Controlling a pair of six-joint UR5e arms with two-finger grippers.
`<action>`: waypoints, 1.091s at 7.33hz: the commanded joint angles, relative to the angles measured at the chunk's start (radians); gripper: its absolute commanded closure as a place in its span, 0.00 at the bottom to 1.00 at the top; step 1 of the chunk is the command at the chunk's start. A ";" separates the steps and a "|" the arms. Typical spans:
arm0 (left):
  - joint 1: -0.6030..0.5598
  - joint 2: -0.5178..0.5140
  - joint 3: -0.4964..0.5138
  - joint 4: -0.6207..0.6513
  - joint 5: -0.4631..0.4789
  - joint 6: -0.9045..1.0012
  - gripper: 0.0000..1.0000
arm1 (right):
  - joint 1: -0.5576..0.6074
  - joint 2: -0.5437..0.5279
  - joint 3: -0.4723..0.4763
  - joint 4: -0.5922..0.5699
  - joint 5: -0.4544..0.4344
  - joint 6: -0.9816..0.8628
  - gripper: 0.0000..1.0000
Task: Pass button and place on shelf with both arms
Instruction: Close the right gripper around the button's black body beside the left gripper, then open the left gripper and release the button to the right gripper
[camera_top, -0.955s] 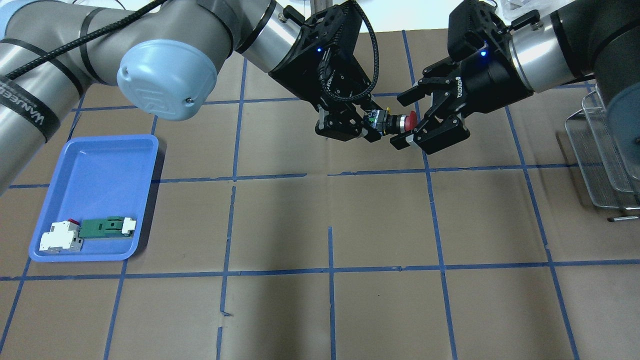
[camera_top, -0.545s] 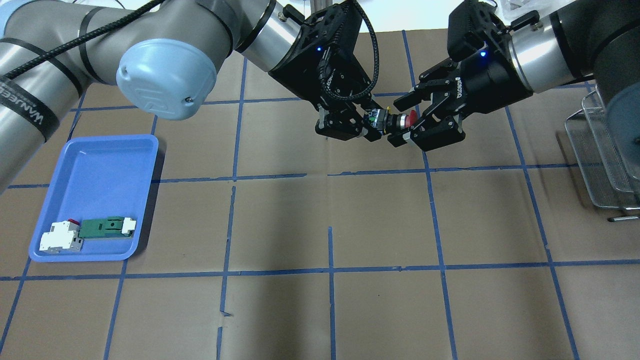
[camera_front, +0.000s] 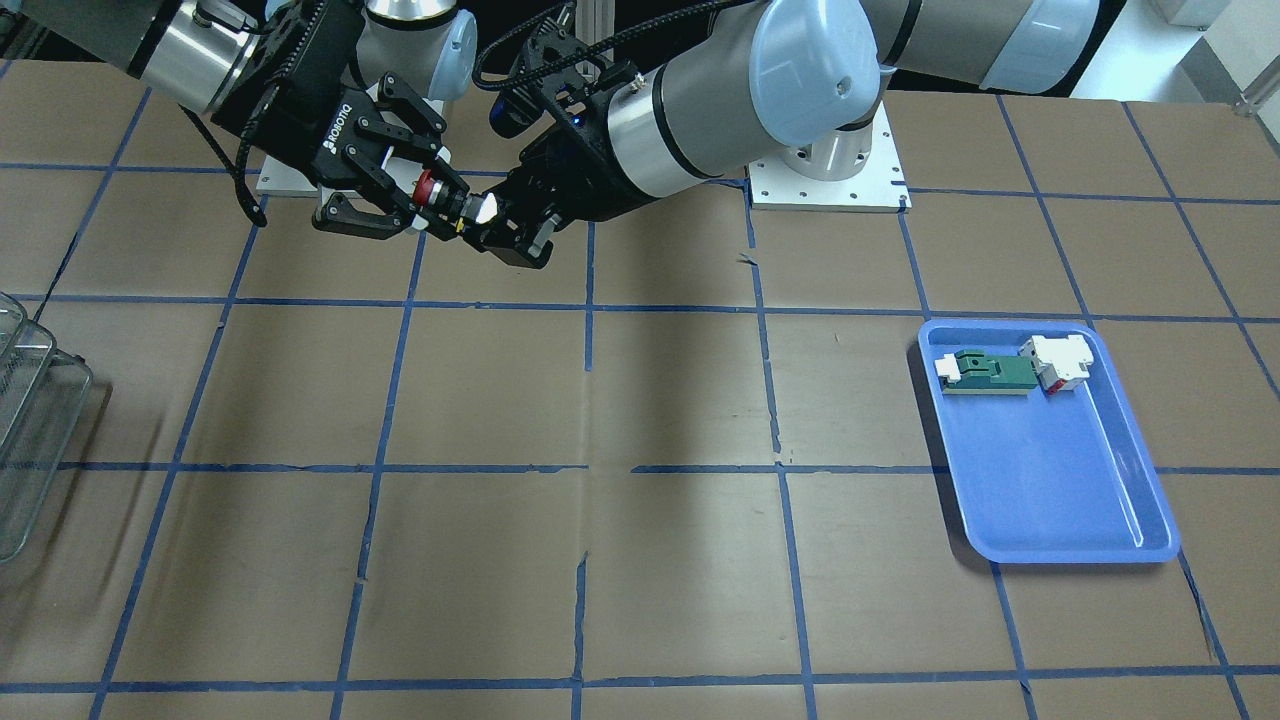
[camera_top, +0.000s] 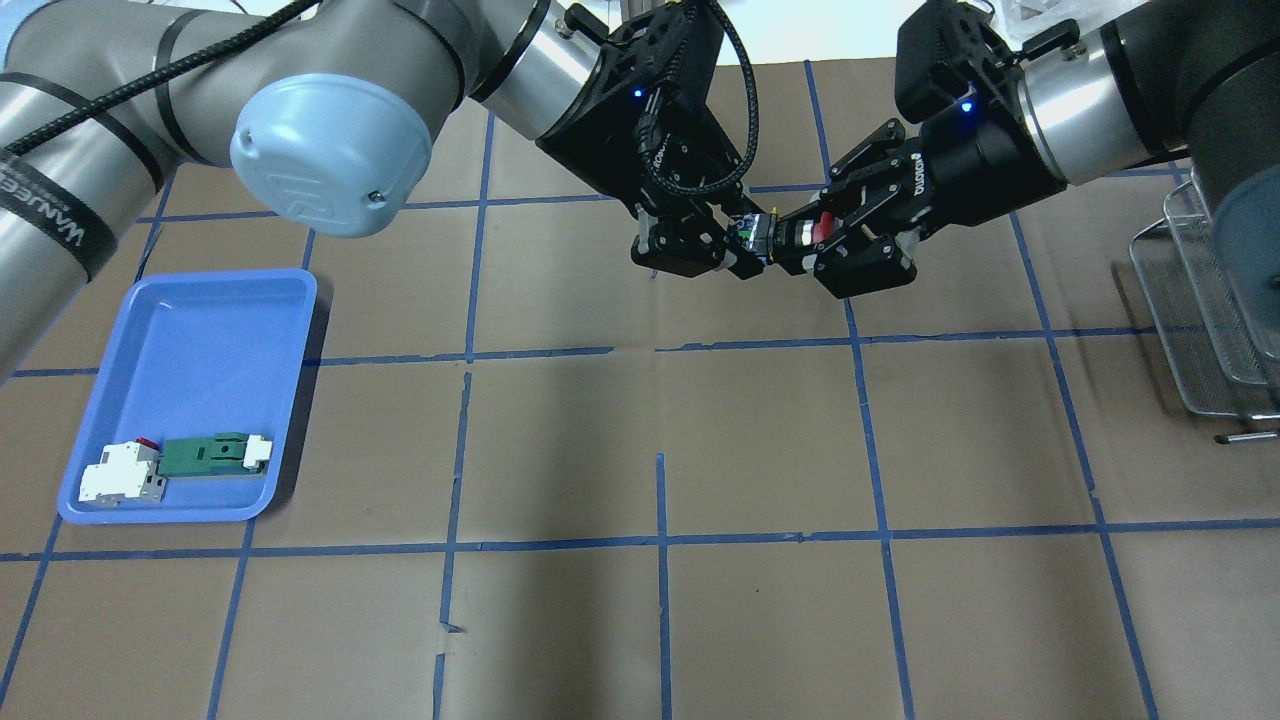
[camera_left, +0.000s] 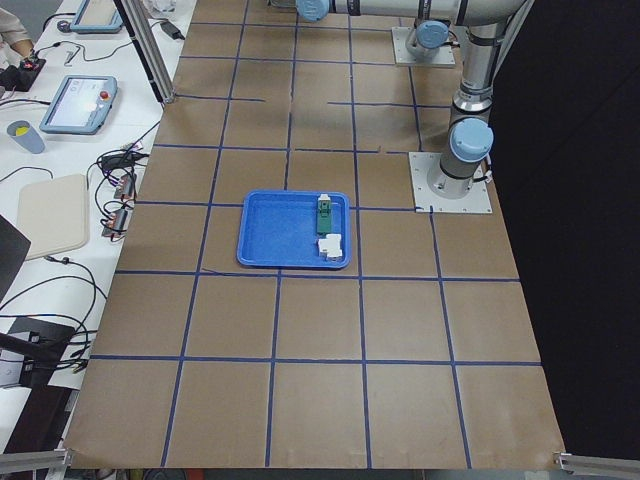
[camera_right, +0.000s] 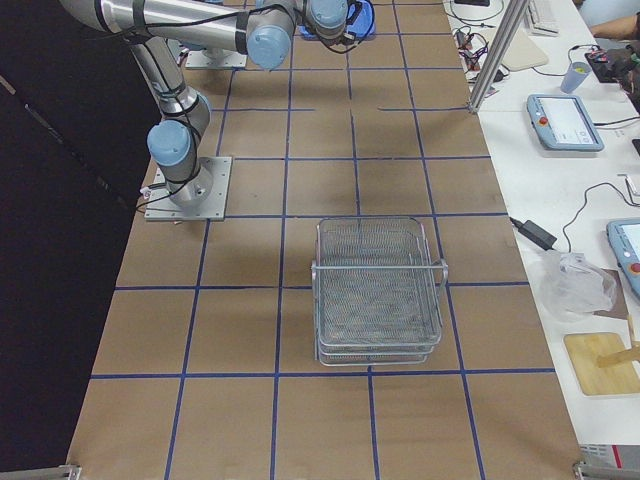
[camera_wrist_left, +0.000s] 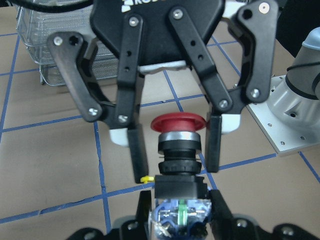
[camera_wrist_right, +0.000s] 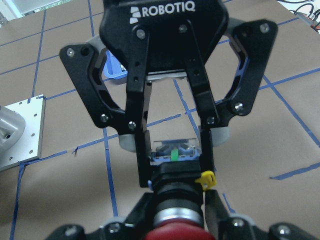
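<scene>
The button's black body (camera_wrist_left: 180, 159) has gaps between it and my right gripper's fingers. My right gripper should close before my left gripper lets go of the blocky rear end (camera_wrist_left: 181, 216).
The red-headed button (camera_top: 795, 237) hangs in mid-air between both grippers, lying level. My left gripper (camera_top: 750, 245) is shut on its blocky rear end with the yellow and whitish bits. My right gripper (camera_top: 812, 240) reaches in from the other side. In the left wrist view its fingers (camera_wrist_left: 138, 155) flank the black body of the button (camera_wrist_left: 178, 145) just behind the red head, with narrow gaps still showing. The wire-mesh shelf (camera_top: 1200, 300) stands at the table's right end, seen whole in the exterior right view as the shelf (camera_right: 378, 290).
A blue tray (camera_top: 200, 320) at the left holds a green-and-white flat block (camera_top: 205, 455) and a white-and-red blocky part (camera_top: 120, 475). Both arm bases (camera_front: 825, 170) are bolted on plates at the table's robot side. Blue tape lines cross the brown table.
My right gripper's fingers have narrowed steadily around the button and slid further along its body toward the left gripper. The left gripper kept its hold and barely moved.
</scene>
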 joint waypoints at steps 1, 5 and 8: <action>0.000 -0.002 0.003 0.000 0.000 -0.001 1.00 | 0.000 0.001 -0.003 0.001 -0.005 0.000 1.00; 0.000 0.001 0.010 -0.002 0.002 -0.006 1.00 | 0.000 0.003 -0.003 0.002 -0.010 0.001 1.00; -0.002 0.001 0.012 -0.002 0.002 -0.019 1.00 | 0.000 0.003 -0.003 0.001 -0.010 0.001 1.00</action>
